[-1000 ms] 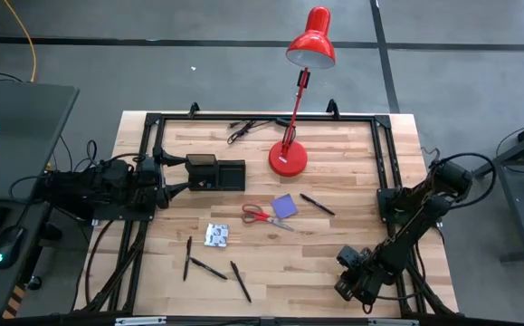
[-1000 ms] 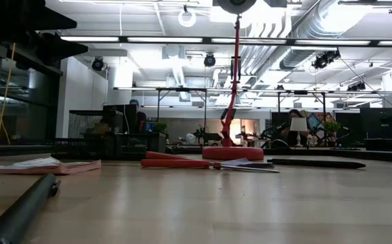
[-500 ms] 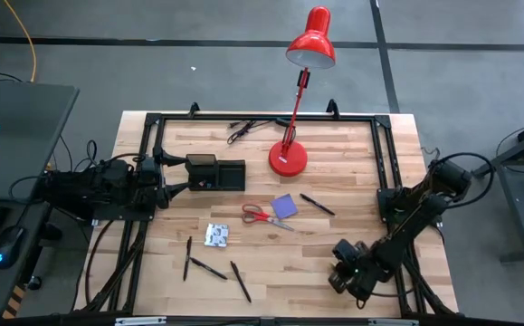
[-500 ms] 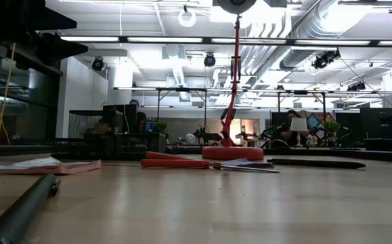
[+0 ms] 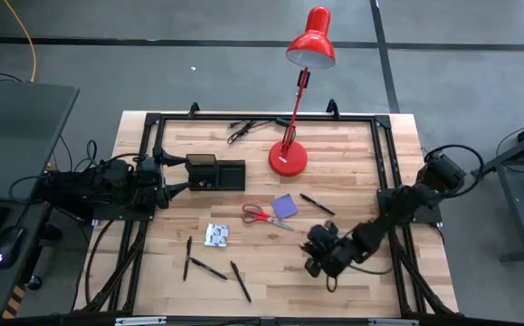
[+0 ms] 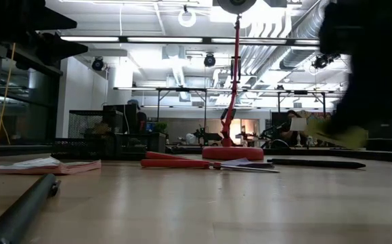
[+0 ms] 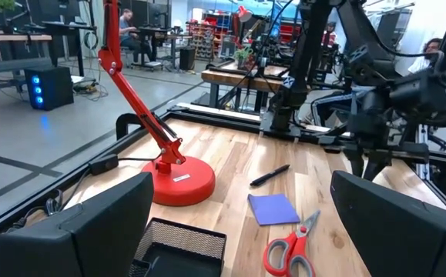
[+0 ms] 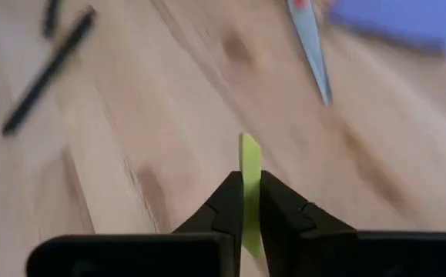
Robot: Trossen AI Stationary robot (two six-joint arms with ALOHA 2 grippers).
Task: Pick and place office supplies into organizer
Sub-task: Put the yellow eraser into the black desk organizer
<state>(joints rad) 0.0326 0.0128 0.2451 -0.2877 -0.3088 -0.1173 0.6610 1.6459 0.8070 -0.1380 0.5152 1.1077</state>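
Note:
I should carry on moving my right gripper toward the black organizer's tray and let go there, because the tray is open and the yellow-green eraser hangs clear of the wood.
My left gripper waits open at the table's left, in front of the black organizer, whose mesh edge shows between its fingers. My right gripper hovers over the near-right part of the table, shut on a thin yellow-green object. Lying flat on the wood are the red-handled scissors, the purple pad, one black pen, the patterned packet and three pens near the near edge. The right gripper is a dark blur in the low view. My right gripper pinches a thin yellow-green object between its two fingers; the object's end sticks out past the fingertips. In the low view the object hangs tilted below the gripper, clear of the table. The object has a slanted end, but what it is I cannot tell.
A red desk lamp stands on its round base at the table's far middle, its arm reaching over the far edge. A black cable lies by the far rail. Bare wood stretches between the near pens and the right gripper.
My right gripper has swung from the table's near right corner toward the left and slightly toward the far edge, closing on the scissors and purple pad, and has come into the low view as a blur. The left arm and the objects have kept still.

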